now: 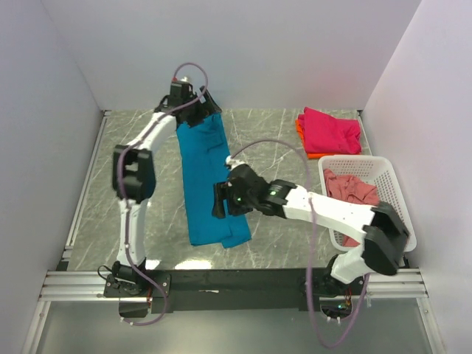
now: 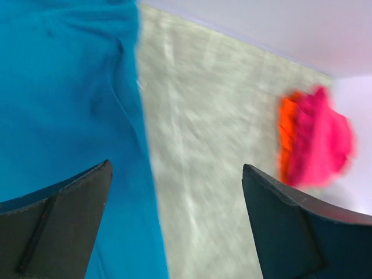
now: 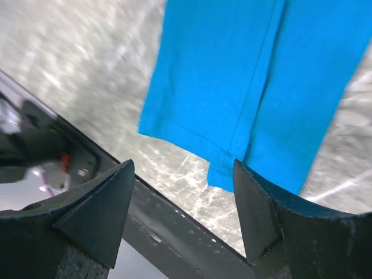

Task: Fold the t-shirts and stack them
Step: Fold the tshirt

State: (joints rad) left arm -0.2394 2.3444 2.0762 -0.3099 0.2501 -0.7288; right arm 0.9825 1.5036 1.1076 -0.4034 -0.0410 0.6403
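My gripper will make the t-shirt's near end (image 1: pixel 209 232) fold over together when it lifts that end, and the rest of the t-shirt will stay flat, because overlapping layers (image 1: pixel 223 238) lie flush along the teal-blue t-shirt.
A teal-blue t-shirt (image 1: pixel 206 181) lies in a long folded strip on the marble table; it also shows in the left wrist view (image 2: pixel 64 99) and the right wrist view (image 3: pixel 250 75). My left gripper (image 1: pixel 198 103) is open and empty above the strip's far end. My right gripper (image 1: pixel 221 199) is open and empty above the strip's near part. A folded magenta-pink shirt (image 1: pixel 330 131) lies on an orange shirt (image 1: pixel 301 131) at the back right, both blurred in the left wrist view (image 2: pixel 322 139). A dusty salmon-pink shirt (image 1: pixel 352 190) sits crumpled in the basket.
A white plastic lattice basket (image 1: pixel 391 193) stands at the right edge. The black front rail (image 3: pixel 174 226) runs along the table's near edge. Grey walls close off the back and both sides.
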